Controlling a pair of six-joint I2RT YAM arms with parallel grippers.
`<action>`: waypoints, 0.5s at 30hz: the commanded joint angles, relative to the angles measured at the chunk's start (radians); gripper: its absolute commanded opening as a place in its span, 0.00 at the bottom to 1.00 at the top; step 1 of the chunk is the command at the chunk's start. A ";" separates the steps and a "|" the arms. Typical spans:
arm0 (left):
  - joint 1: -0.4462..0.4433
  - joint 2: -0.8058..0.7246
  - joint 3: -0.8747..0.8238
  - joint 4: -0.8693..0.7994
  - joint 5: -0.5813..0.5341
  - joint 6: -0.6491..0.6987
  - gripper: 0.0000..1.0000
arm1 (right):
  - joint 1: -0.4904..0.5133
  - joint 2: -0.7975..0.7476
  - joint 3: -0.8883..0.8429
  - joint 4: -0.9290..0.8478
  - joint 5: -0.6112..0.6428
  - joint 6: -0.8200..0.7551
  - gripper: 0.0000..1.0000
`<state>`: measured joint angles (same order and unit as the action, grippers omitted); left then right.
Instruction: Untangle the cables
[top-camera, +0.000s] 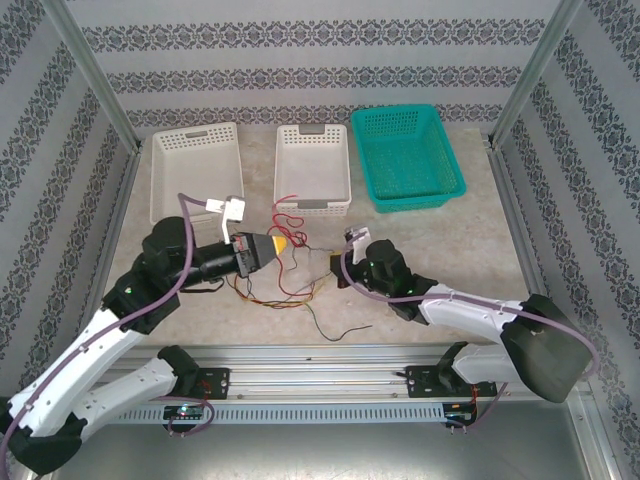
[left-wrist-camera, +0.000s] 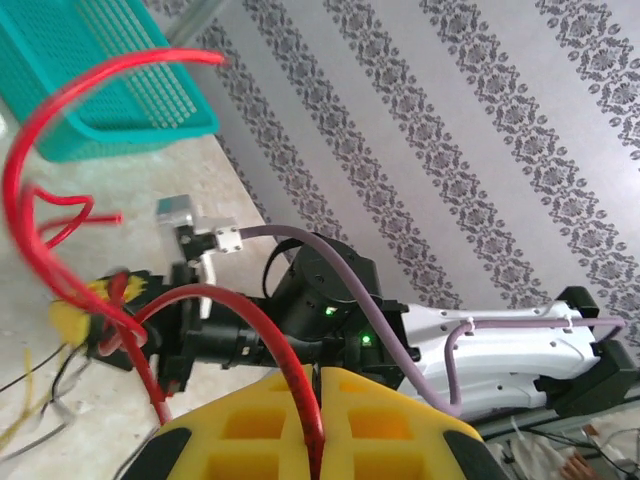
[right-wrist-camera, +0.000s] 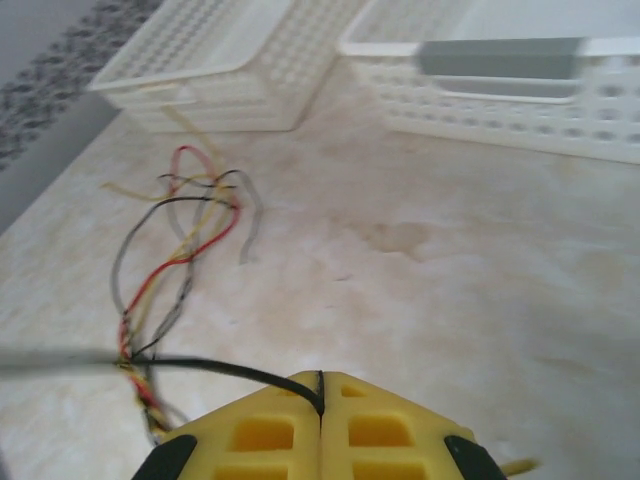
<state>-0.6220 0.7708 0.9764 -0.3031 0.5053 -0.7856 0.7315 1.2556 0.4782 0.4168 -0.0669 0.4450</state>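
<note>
My right gripper keeps pulling the black cable toward the clear space (top-camera: 422, 238) by the teal basket and lets go there, as my left gripper is holding the red cable (left-wrist-camera: 272, 330).
The cables (top-camera: 285, 290) lie in a loose tangle of red, yellow and dark strands on the table between my two grippers. My left gripper (top-camera: 285, 243) is shut on a red cable (left-wrist-camera: 262, 330), which arcs up in a big loop (left-wrist-camera: 20, 170) from between the yellow fingers (left-wrist-camera: 380, 430). My right gripper (top-camera: 338, 270) sits just right of the tangle, low over the table. It is shut on a black cable (right-wrist-camera: 230, 370) that runs left from its fingertips to the knot (right-wrist-camera: 135, 375). More strands of the bundle (right-wrist-camera: 190, 225) spread out beyond it.
Two white baskets (top-camera: 196, 170) (top-camera: 312, 168) and a teal basket (top-camera: 405, 155) stand along the back. A loose dark wire (top-camera: 335, 326) trails toward the front rail. The white camera mount on my left arm is by the left basket.
</note>
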 joint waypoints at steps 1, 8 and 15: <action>0.051 -0.024 0.064 -0.166 0.023 0.096 0.00 | -0.042 -0.030 -0.008 -0.109 0.090 0.023 0.00; 0.137 -0.039 0.190 -0.355 0.043 0.192 0.00 | -0.212 -0.074 -0.051 -0.214 0.102 0.117 0.00; 0.161 -0.034 0.280 -0.461 0.019 0.259 0.00 | -0.333 -0.077 -0.050 -0.320 0.083 0.147 0.00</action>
<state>-0.4759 0.7460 1.2106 -0.6842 0.5232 -0.5964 0.4210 1.1927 0.4328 0.1696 0.0082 0.5621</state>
